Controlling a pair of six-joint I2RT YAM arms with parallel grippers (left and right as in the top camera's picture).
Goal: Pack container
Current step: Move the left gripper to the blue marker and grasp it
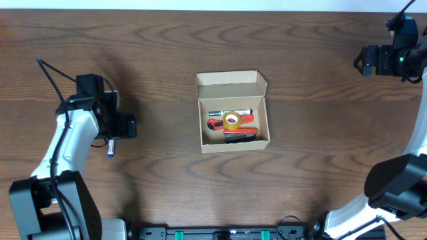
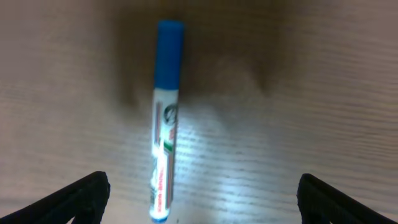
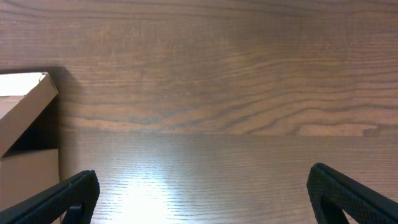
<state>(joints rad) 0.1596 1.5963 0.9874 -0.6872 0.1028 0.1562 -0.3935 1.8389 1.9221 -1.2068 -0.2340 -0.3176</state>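
The blue-capped marker's narrow width (image 2: 165,102) lines up with the left gripper's open fingers, so the left gripper keeps going down until its fingers are on both sides of the marker's white body (image 2: 161,168), and then closes.
The container (image 1: 233,145) is a small tan cardboard box at the table's middle, its flap lid open toward the back. Inside lie a marker, a yellow tape roll (image 1: 231,121) and red and black tools. A blue-capped white marker (image 2: 165,118) lies flat on the table at the left, and it also shows in the overhead view (image 1: 111,148). My left gripper (image 2: 199,199) is open just above it, fingers either side, not touching. My right gripper (image 3: 202,196) is open and empty at the far right back. The container's corner (image 3: 25,124) shows at its left.
The dark wood table (image 1: 320,167) spreads all round the box. A black rail with green clips (image 1: 220,234) runs along the front edge.
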